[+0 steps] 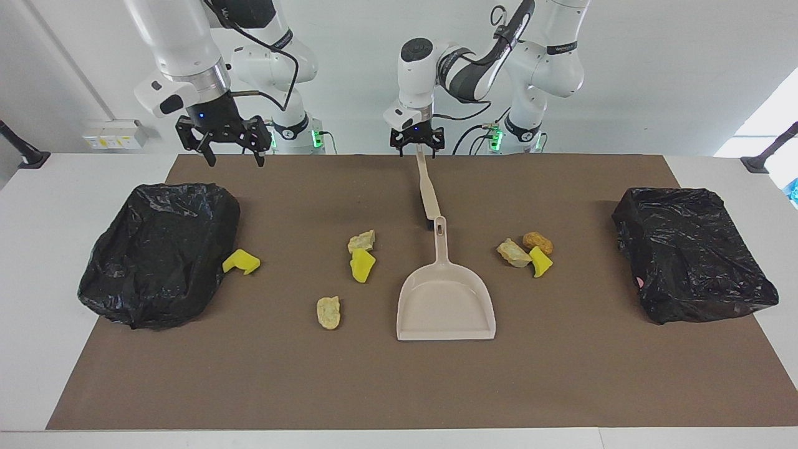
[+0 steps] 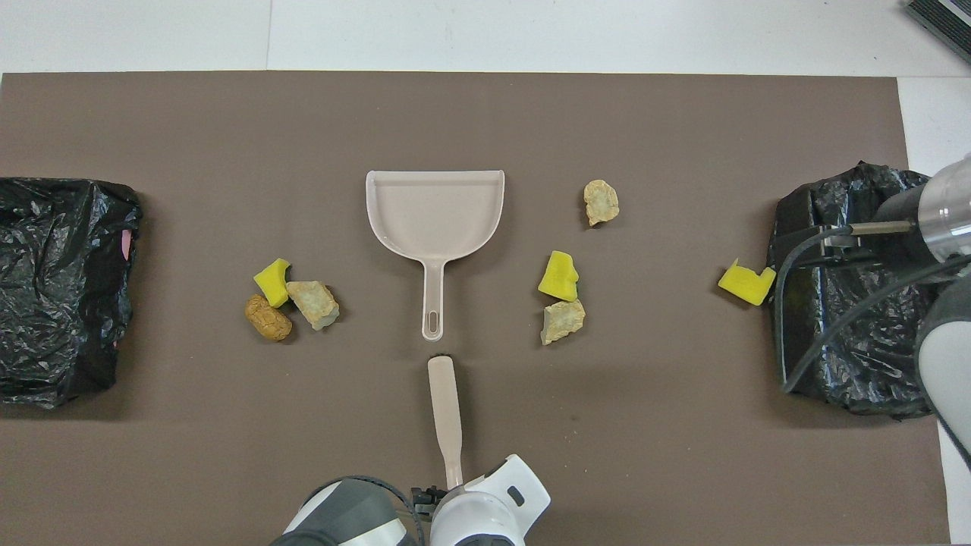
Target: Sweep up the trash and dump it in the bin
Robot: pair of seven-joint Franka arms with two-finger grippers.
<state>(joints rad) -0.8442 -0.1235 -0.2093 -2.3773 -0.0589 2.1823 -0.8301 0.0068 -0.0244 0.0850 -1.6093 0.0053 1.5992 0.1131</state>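
Observation:
The bunched scraps (image 2: 291,302) will all slide off when I tip the dustpan over the bin, because the dustpan's front edge (image 2: 435,173) is straight and open.
Several trash scraps lie on the brown mat: a yellow chunk (image 1: 241,262) beside the black-bagged bin (image 1: 159,249) at the right arm's end, a beige lump (image 1: 361,241), a yellow chunk (image 1: 362,265) and a beige lump (image 1: 328,312) mid-mat, and a beige, an orange-brown (image 1: 537,242) and a yellow scrap (image 2: 271,280) bunched toward the left arm's end. My left gripper (image 1: 416,144) is open, low at the brush handle's (image 1: 427,187) robot-side end. My right gripper (image 1: 227,148) hangs open over the bin at the right arm's end, holding nothing.
A beige dustpan (image 1: 446,299) lies mid-mat, its handle pointing at the brush head. A second black-bagged bin (image 1: 692,252) sits at the left arm's end. In the overhead view the right arm's wrist and cables (image 2: 895,250) cover part of the bin beneath them.

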